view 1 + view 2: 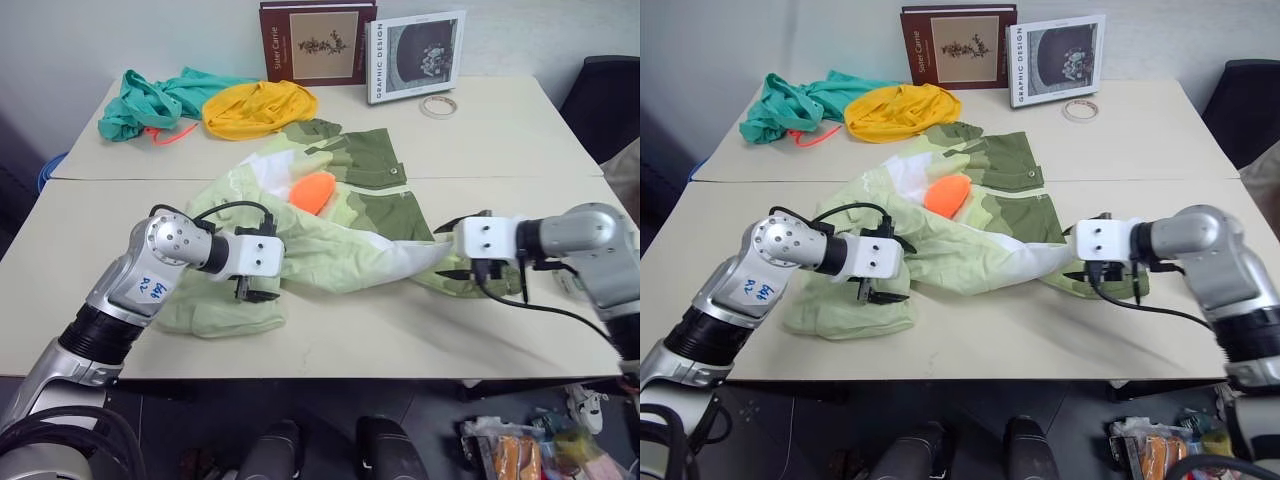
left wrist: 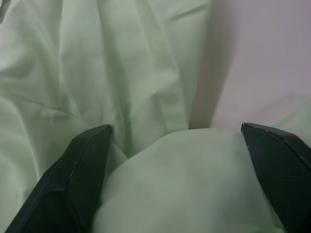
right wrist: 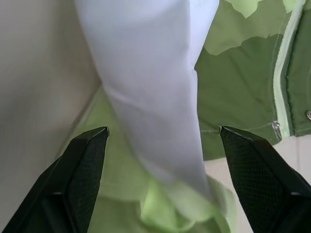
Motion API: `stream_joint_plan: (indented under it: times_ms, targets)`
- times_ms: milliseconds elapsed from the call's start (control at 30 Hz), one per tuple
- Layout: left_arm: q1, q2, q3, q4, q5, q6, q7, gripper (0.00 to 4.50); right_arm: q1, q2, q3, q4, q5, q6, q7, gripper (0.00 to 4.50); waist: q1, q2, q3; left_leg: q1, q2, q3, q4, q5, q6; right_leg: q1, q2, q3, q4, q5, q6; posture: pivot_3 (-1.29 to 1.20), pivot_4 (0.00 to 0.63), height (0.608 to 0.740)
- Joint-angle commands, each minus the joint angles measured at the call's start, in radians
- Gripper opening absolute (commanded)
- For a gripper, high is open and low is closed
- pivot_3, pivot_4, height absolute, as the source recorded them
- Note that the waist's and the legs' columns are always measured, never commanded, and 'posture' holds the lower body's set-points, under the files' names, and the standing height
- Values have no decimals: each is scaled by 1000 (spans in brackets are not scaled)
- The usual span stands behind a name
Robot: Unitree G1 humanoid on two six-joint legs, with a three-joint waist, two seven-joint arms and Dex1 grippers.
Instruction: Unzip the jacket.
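Note:
Loose cloth (image 1: 302, 228) is flopped over the jacket's front next to the orange piece, so the zipper should appear from underneath when I pull the pale green fold (image 1: 288, 274) aside.
The jacket (image 1: 340, 215) lies crumpled across the middle of the table, in bands of pale green, white and olive, with an orange piece (image 1: 312, 190) near its centre. My left gripper (image 1: 258, 291) rests over the jacket's pale green left end. In the left wrist view its fingers (image 2: 85, 165) stand wide apart with a fold of pale green cloth (image 2: 184, 179) between them, not pinched. My right gripper (image 1: 478, 272) is at the jacket's right end. Its fingers (image 3: 85, 165) are also spread wide, on either side of a white band of cloth (image 3: 155, 97). The zipper can be made out in the right wrist view.
At the back left lie a teal garment (image 1: 150, 100) with orange cord and a yellow garment (image 1: 258, 107). Two books (image 1: 318, 42) (image 1: 414, 55) lean against the wall, with a tape ring (image 1: 438, 105) beside them. A black chair (image 1: 610, 95) stands at the right.

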Motion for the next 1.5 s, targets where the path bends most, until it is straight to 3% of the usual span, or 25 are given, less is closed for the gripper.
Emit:
stream_joint_plan:
  times_ms: [33,300,400,667,933,1067,1100,1167,1267,1367,1500]
  targets:
    - [10,-1,26,-14,16,-4,25,3567,-32,0,5,53,-19,-66,11,2800,1,0,0,0,0,0,0,0,0,0,0,0,0,0,0,0,150,740]
    - [65,36,76,-48,-7,-24,21,972,35,-38,-46,-91,134,45,160,4,-1,0,0,0,0,0,0,0,0,0,0,0,0,0,0,0,150,740]
    - [123,103,110,-82,-45,-61,-42,109,125,-80,-83,-244,226,152,213,0,0,0,0,0,1,-1,0,0,-1,0,-2,0,0,0,0,0,150,740]
    - [379,411,227,-50,-133,-274,-237,51,558,-190,-219,-708,415,380,190,0,4,0,0,0,2,-1,-1,-2,-1,1,-3,0,-2,0,0,0,150,740]
    - [436,428,220,97,-49,-457,-142,51,754,-126,-241,-890,402,514,-45,0,26,0,0,3,1,-1,0,-2,1,5,-4,0,-7,0,0,0,150,740]
    - [425,411,214,130,-76,-462,-139,0,788,-161,-317,-950,523,623,-28,788,24,0,-1,4,1,-1,0,-2,1,5,-4,0,-6,0,0,0,150,740]
    - [421,408,211,137,-75,-467,-139,0,796,-180,-369,-971,591,663,1,1247,24,0,-1,4,1,-1,0,-2,1,5,-4,0,-6,0,0,0,150,740]
    - [412,403,207,152,-65,-474,-132,0,800,-211,-463,-996,708,722,53,1738,24,1,-1,4,1,-1,0,-2,1,5,-4,0,-6,0,0,0,150,740]
    - [400,397,203,175,-58,-488,-128,0,754,-268,-560,-962,799,757,114,2757,24,1,-1,9,3,-1,-2,-2,1,10,-3,-1,-8,0,0,0,150,740]
    - [385,389,198,199,-50,-506,-127,0,610,-316,-494,-799,628,587,115,3661,20,1,-1,19,5,0,-4,-8,6,21,-1,0,-13,0,0,0,150,740]
    - [360,370,195,226,-41,-525,-120,0,389,-264,-237,-511,243,216,35,3661,21,1,-1,19,7,1,-3,-8,0,19,1,0,-11,-1,-1,0,150,740]
